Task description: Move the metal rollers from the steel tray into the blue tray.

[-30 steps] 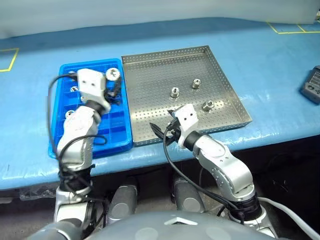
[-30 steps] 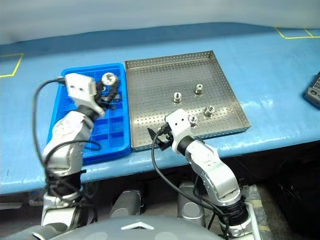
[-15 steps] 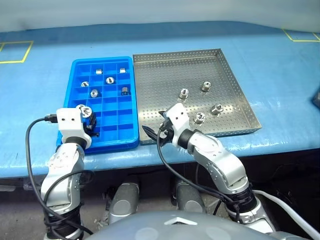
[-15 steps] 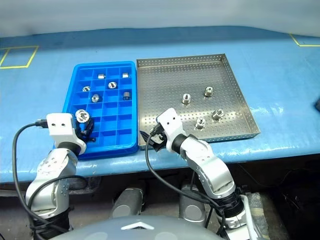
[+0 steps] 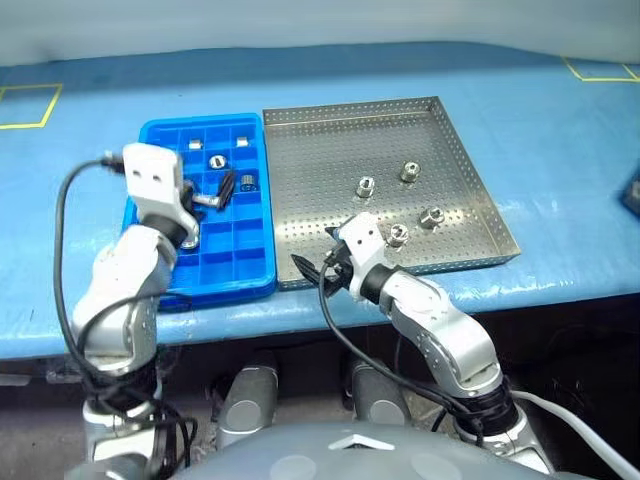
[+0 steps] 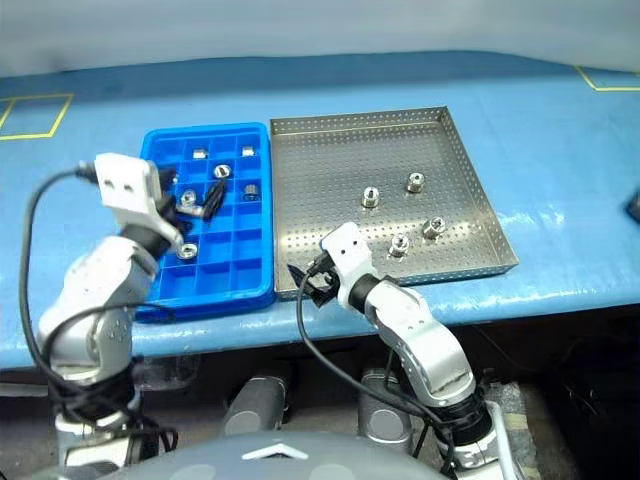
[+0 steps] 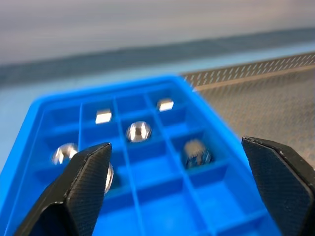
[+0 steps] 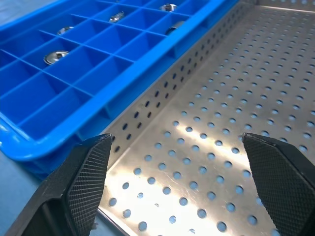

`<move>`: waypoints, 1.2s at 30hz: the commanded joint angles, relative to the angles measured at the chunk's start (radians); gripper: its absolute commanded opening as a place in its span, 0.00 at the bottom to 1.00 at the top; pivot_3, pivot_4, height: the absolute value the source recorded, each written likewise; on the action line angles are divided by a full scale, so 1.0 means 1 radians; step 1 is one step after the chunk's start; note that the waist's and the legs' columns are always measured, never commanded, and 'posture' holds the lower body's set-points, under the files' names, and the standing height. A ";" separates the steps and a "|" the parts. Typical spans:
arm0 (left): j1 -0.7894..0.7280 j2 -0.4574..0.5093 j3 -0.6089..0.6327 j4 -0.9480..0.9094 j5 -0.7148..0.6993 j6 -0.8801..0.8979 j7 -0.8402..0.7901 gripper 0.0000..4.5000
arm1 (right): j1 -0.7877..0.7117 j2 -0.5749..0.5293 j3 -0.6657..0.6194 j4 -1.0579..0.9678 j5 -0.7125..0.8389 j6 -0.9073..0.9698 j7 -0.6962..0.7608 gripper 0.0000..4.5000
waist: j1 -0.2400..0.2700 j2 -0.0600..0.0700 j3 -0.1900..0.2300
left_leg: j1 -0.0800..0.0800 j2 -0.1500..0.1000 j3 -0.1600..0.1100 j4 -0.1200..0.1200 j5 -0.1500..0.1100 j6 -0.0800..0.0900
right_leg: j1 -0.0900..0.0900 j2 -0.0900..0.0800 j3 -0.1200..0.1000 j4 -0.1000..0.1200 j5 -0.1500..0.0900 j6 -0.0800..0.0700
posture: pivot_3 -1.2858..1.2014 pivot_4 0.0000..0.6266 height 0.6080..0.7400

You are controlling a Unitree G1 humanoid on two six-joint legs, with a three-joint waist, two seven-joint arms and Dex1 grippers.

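My open left gripper should keep heading toward the steel tray's front roller (image 5: 397,235), which is clear of its neighbours, and then close around its sides (image 6: 399,246).
The blue tray (image 5: 228,290) lies left of the steel tray (image 5: 320,150), the two side by side. Several metal rollers lie in the steel tray's right half, among them one roller (image 5: 366,186) and another (image 5: 431,217). Several more rollers sit in the blue tray's compartments, such as one (image 6: 187,250) near the front left and one (image 7: 138,131) further back. My left gripper (image 5: 218,192) hovers over the middle of the blue tray, open and empty. My right gripper (image 8: 182,187) is open and empty above the steel tray's near left corner.
Both trays rest on a blue table (image 5: 80,150) with yellow tape marks at the far corners. A dark device (image 5: 632,195) lies at the right edge. Cables loop from both wrists below the table's front edge.
My left gripper was shut on a roller; it has opened, and the roller now lies in a front-left compartment. The hand has moved back over the tray's middle. The right arm has kept still.
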 commanded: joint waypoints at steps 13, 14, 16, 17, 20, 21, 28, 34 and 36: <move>-0.371 -0.084 -0.406 0.637 0.100 -0.293 -0.321 0.99 | 0.220 -0.004 -0.153 -0.226 -0.039 -0.031 -0.141 1.00 | -0.096 0.001 0.000 | -0.002 0.000 0.004 0.000 -0.002 0.003 | 0.000 0.000 0.003 -0.005 0.005 0.008 | 0.39 0.24 1.00; -0.384 -0.096 -0.425 0.673 0.113 -0.313 -0.336 0.99 | 0.234 -0.002 -0.157 -0.237 -0.041 -0.030 -0.147 1.00 | -0.110 0.001 0.000 | -0.002 0.000 0.004 0.000 -0.002 0.003 | 0.000 0.000 0.004 -0.005 0.005 0.008 | 0.38 0.24 1.00; -0.409 -0.130 -0.452 0.752 0.134 -0.345 -0.352 0.99 | 0.262 0.003 -0.164 -0.257 -0.046 -0.029 -0.163 1.00 | -0.130 0.001 0.000 | -0.002 0.000 0.005 0.000 -0.002 0.003 | -0.001 0.000 0.004 -0.004 0.005 0.008 | 0.37 0.24 1.00; -0.419 -0.141 -0.469 0.785 0.149 -0.365 -0.363 0.99 | 0.272 0.006 -0.167 -0.265 -0.047 -0.028 -0.169 1.00 | -0.142 0.001 0.000 | -0.002 0.000 0.005 0.000 -0.002 0.003 | -0.001 0.000 0.004 -0.004 0.005 0.008 | 0.37 0.24 1.00; -0.440 -0.173 -0.505 0.889 0.199 -0.424 -0.369 0.99 | 0.291 0.011 -0.168 -0.276 -0.052 -0.032 -0.183 1.00 | -0.177 0.001 -0.001 | -0.002 0.000 0.005 0.001 -0.002 0.004 | 0.000 0.000 0.004 -0.004 0.005 0.009 | 0.36 0.24 1.00; -0.444 -0.182 -0.511 0.914 0.209 -0.437 -0.374 0.99 | 0.295 0.011 -0.167 -0.279 -0.054 -0.033 -0.186 1.00 | -0.187 0.001 -0.001 | -0.002 0.000 0.005 0.001 -0.002 0.004 | 0.000 0.000 0.004 -0.004 0.005 0.009 | 0.36 0.24 1.00; -0.465 -0.236 -0.555 1.084 0.302 -0.513 -0.361 0.99 | 0.298 0.022 -0.163 -0.284 -0.063 -0.037 -0.198 1.00 | -0.264 0.001 -0.001 | -0.002 0.000 0.005 0.001 -0.002 0.004 | 0.000 0.000 0.004 -0.004 0.005 0.010 | 0.35 0.24 1.00; -0.459 -0.234 -0.540 1.105 0.353 -0.489 -0.316 0.73 | 0.283 0.029 -0.160 -0.274 -0.068 -0.035 -0.199 1.00 | -0.294 0.001 0.000 | -0.002 0.000 0.005 0.001 -0.003 0.005 | 0.000 0.000 0.004 -0.004 0.006 0.011 | 0.36 0.24 1.00; -0.444 -0.212 -0.530 1.055 0.355 -0.462 -0.328 0.58 | 0.270 0.028 -0.159 -0.264 -0.066 -0.032 -0.194 1.00 | -0.298 0.001 0.000 | -0.002 0.000 0.005 0.001 -0.002 0.005 | 0.000 -0.001 0.005 -0.004 0.006 0.012 | 0.37 0.24 1.00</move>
